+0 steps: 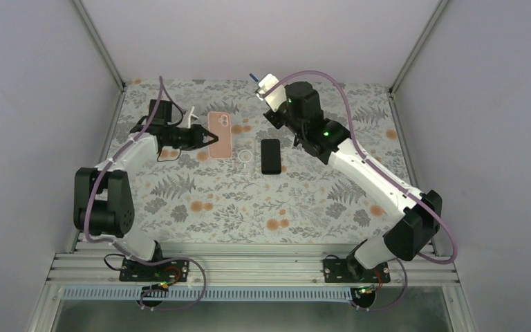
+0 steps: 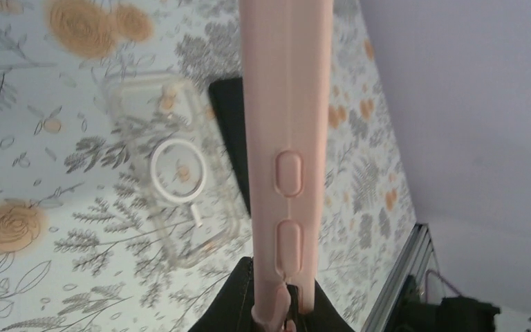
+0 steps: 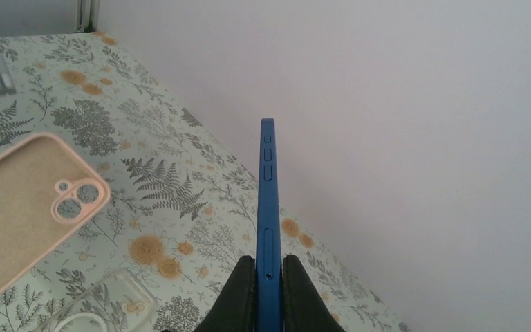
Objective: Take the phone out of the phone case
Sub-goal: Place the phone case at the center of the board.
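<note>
My left gripper should carry on lowering the pink case (image 1: pixel 220 140), which is empty and over free mat (image 1: pixel 216 166) beside the clear case, until the pink case lies flat, and then let go.
The blue phone (image 3: pixel 268 194) is out of its case and stands edge-on between the pads of my right gripper (image 3: pixel 268 287), which is shut on it. In the top view that gripper (image 1: pixel 265 93) holds the phone (image 1: pixel 252 76) up near the back wall. The empty pink phone case (image 1: pixel 220 135) is at the back left of centre. My left gripper (image 1: pixel 209 137) is shut on its left edge. In the left wrist view the case (image 2: pixel 287 124) is edge-on, with the gripper (image 2: pixel 285 315) clamped on its rim. The right wrist view shows the case's bare inside (image 3: pixel 21 207).
A clear case with a white ring (image 1: pixel 247 158) lies just right of the pink case, but left of it in the left wrist view (image 2: pixel 173 173). A black phone-shaped slab (image 1: pixel 270 156) lies beside it. The table is covered by a floral mat (image 1: pixel 249 207), with walls on three sides.
</note>
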Robot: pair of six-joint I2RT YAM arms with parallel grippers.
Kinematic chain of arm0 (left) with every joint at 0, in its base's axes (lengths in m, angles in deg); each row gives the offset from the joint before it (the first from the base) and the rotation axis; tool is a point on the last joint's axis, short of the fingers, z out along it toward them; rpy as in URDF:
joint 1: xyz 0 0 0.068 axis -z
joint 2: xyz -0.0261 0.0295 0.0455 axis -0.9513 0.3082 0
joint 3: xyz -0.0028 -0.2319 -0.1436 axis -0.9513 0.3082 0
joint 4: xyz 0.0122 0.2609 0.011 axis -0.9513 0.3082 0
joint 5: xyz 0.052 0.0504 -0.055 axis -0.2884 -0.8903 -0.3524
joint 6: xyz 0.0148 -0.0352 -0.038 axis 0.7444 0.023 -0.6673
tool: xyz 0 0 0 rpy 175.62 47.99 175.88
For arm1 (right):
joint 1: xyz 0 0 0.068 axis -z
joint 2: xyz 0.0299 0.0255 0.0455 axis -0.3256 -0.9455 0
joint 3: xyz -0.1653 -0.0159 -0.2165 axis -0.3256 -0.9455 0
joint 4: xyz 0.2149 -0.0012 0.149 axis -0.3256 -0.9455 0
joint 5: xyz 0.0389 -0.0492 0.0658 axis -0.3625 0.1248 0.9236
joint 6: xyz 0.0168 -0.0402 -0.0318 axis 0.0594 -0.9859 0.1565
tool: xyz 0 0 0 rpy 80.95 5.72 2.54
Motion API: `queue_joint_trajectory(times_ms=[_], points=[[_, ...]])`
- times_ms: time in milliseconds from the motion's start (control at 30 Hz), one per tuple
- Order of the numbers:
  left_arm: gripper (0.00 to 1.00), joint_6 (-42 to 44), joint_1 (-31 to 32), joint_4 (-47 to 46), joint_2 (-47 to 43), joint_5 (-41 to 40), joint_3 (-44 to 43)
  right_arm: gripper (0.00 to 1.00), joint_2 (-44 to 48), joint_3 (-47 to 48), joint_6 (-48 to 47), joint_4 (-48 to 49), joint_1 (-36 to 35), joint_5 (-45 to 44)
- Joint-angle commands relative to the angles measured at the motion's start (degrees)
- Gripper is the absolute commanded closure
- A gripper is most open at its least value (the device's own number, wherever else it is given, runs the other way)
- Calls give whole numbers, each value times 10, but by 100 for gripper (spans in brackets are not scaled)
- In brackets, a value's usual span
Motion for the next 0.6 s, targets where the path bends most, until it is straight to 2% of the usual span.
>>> queue_joint_trajectory(times_ms=[0,567], points=[[98,114,-2,74,43,17,-17,96,17,-3,15,23,3,-2],[98,91,-6,61,146,-26,-33,96,4,-2,23,20,4,-1]])
